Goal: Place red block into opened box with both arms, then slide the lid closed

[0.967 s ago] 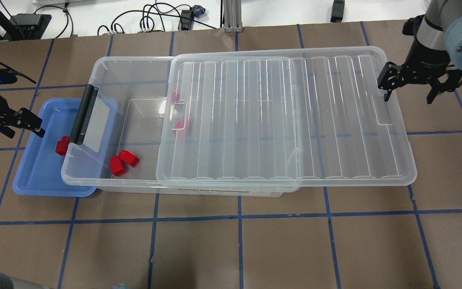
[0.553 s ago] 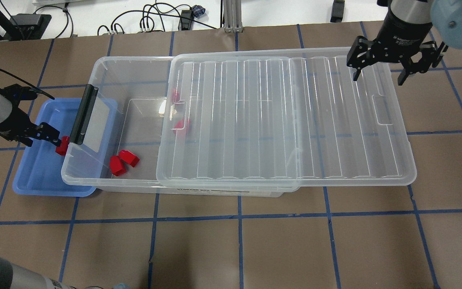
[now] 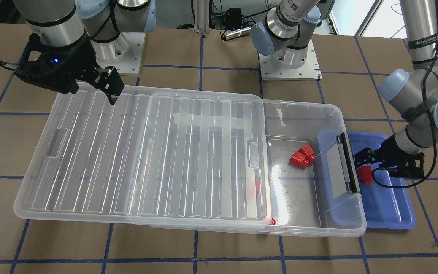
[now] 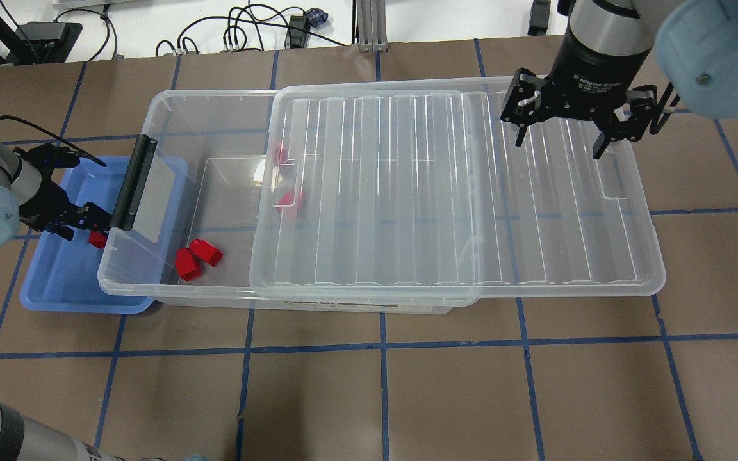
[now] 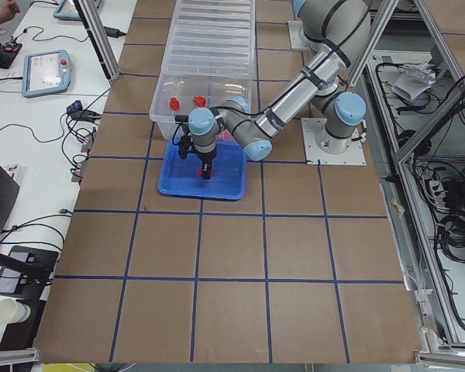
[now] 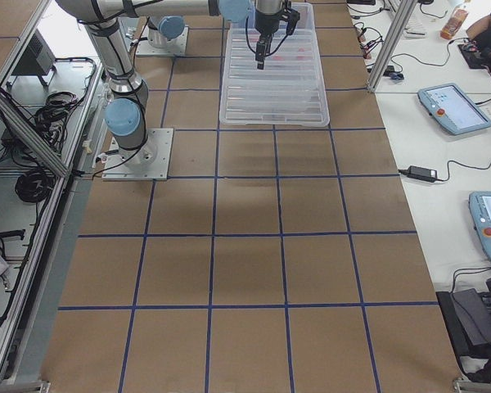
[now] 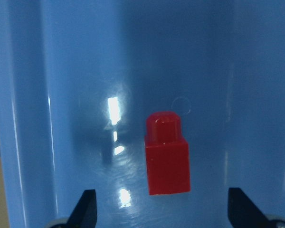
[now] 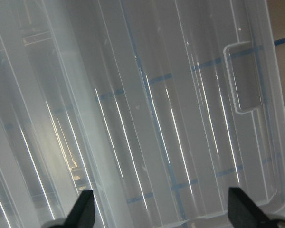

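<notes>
The robot should expect the blue tray to be empty when it lifts the lone red block [image 3: 364, 174], because clear blue floor [image 3: 382, 207] shows around the block.
A red block [image 7: 167, 154] lies on the floor of the blue tray [image 4: 61, 282], close to the box's black clip bar [image 4: 132, 182]. My left gripper [image 7: 164, 213] hangs open just above it, one finger on each side; the same red block [image 4: 97, 239] and left gripper [image 4: 79, 221] show from overhead. The clear box [image 4: 209, 96] is open at its left end, and the ribbed lid [image 4: 459, 192] covers the rest and overhangs to the right. Over the lid's far right part, my right gripper [image 4: 559, 142] is open and holds nothing.
Two red blocks [image 4: 197, 258] lie in the box's open end, and two more [image 4: 289, 198] show through the lid. The tray is tucked partly under the box's left rim. Cables and gear sit beyond the table's far edge.
My left gripper moved right and down over the red block in the tray. My right gripper swung from beyond the lid's right end to above the lid. Both stayed open.
</notes>
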Available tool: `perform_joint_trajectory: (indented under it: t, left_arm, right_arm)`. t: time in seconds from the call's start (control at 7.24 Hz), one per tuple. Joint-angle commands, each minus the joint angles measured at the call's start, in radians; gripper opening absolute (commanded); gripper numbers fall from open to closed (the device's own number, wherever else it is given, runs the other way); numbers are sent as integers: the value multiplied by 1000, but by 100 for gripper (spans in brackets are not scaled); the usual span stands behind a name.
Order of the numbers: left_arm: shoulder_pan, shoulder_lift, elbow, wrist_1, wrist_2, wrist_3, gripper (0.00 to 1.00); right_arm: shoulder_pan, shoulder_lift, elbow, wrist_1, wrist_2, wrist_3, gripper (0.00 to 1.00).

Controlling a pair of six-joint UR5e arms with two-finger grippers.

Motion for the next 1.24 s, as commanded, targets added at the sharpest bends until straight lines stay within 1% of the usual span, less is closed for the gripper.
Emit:
perform_joint_trajectory:
  t: [0.0, 0.14, 0.28, 0.41, 0.55, 0.69, 0.83, 0.97, 1.11]
  left_arm:
    - [-1, -27, -1, 40, -4, -3, 93]
    - [-1, -37, -2, 52, -4, -3, 90]
    - [-1, -47, -2, 54, -4, -3, 84]
    - [-2, -39, -1, 54, 4, 3, 61]
    - [-4, -33, -1, 54, 7, 6, 43]
    - [-2, -31, -2, 56, 7, 7, 29]
    - [1, -33, 1, 51, 10, 6, 22]
    - [-14, 8, 20, -7, 16, -9, 19]
    - [-16, 48, 66, -85, 15, -10, 16]
  right_arm:
    - [3, -24, 23, 5, 25, 0, 100]
    - [3, -24, 23, 3, 26, -2, 100]
    - [3, -25, 23, 3, 26, -2, 100]
    - [3, -25, 23, 3, 26, -2, 100]
    - [6, -24, 23, 2, 26, -2, 100]
    - [3, -24, 23, 2, 25, -2, 100]
    - [3, -22, 21, 2, 25, -2, 100]
    - [3, -22, 21, 0, 25, -2, 100]
    - [3, -24, 21, 2, 25, -3, 100]
